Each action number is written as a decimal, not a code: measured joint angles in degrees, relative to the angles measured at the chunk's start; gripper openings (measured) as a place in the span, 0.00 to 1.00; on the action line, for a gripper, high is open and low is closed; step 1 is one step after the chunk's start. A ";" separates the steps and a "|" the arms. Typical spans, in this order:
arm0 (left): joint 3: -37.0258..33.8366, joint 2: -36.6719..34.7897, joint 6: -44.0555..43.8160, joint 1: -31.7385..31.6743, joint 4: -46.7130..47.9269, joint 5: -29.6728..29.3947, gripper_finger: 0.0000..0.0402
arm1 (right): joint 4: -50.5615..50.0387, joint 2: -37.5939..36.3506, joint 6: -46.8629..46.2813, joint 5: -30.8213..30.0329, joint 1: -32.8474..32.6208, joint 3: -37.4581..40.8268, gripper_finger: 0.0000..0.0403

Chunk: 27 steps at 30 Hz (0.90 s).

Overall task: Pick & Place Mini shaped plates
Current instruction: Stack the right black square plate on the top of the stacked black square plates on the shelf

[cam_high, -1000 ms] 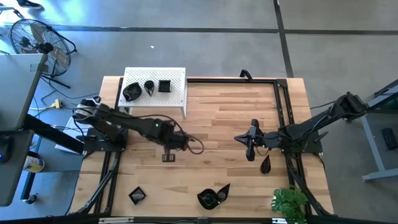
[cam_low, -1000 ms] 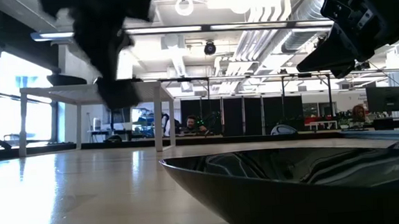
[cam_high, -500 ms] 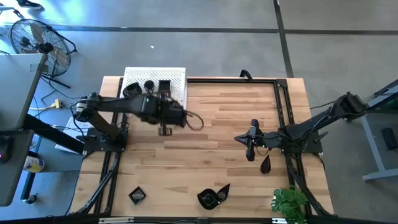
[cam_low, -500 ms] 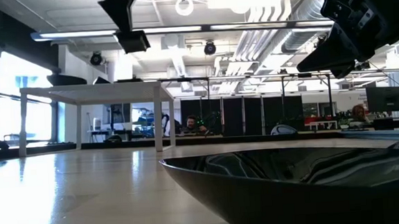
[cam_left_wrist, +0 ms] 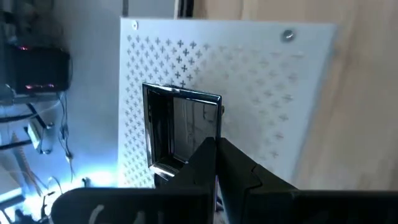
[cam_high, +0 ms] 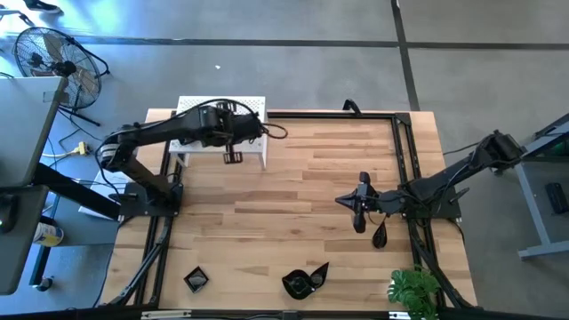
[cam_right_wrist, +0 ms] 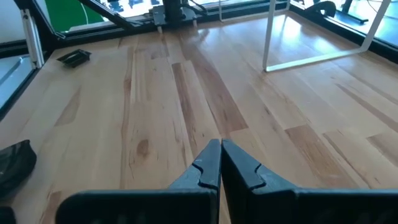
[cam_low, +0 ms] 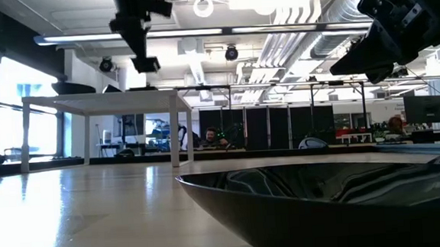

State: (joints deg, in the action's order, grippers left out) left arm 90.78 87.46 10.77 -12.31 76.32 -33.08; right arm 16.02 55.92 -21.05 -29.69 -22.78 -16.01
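The black square plate hangs level above the stacked black square plates on the perforated stand (cam_low: 148,92), so my left gripper should keep lowering until the plate rests there, then release.
My left gripper (cam_high: 233,156) hangs shut above the near part of the white perforated stand (cam_high: 253,108), fingers pointing down, the rim of a glossy black square plate between them (cam_left_wrist: 216,142). The held square plate hangs clear of the stand, above the black square plates stacked there. In the high view my left arm hides the plates on the stand. My right gripper (cam_high: 357,213) hovers shut over the table's right middle (cam_right_wrist: 219,146), beside a teardrop plate (cam_high: 380,234). A square plate (cam_high: 196,279) and a leaf-shaped plate (cam_high: 305,281) lie near the near edge.
A black frame rail (cam_high: 400,133) runs along the table's far and right sides. A green plant (cam_high: 414,290) stands at the near right corner. The leaf-shaped plate (cam_low: 324,201) fills the low view's foreground. Bare wood (cam_high: 302,178) lies between the arms.
My left gripper has travelled from the table's middle toward the far edge and somewhat left, ending over the white stand. The right arm and the plates on the table have kept still.
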 joint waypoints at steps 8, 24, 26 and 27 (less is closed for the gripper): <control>-5.06 -0.95 5.09 -5.30 -4.44 1.48 0.01 | 1.02 0.00 1.17 -0.26 -0.23 0.00 0.00; -8.12 -1.07 12.05 -10.30 -10.30 4.52 0.01 | 1.06 0.00 1.74 -0.92 -0.23 0.00 0.00; -8.34 -1.07 12.14 -10.30 -10.35 4.53 0.01 | 1.06 0.00 1.83 -1.32 -0.23 0.00 0.00; -8.54 -1.07 12.36 -10.30 -10.61 4.53 0.01 | 1.04 0.00 1.83 -1.36 -0.23 0.00 0.00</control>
State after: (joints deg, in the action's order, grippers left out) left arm 82.24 86.39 23.13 -22.61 65.71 -28.54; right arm 17.06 55.92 -19.22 -31.05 -23.00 -16.01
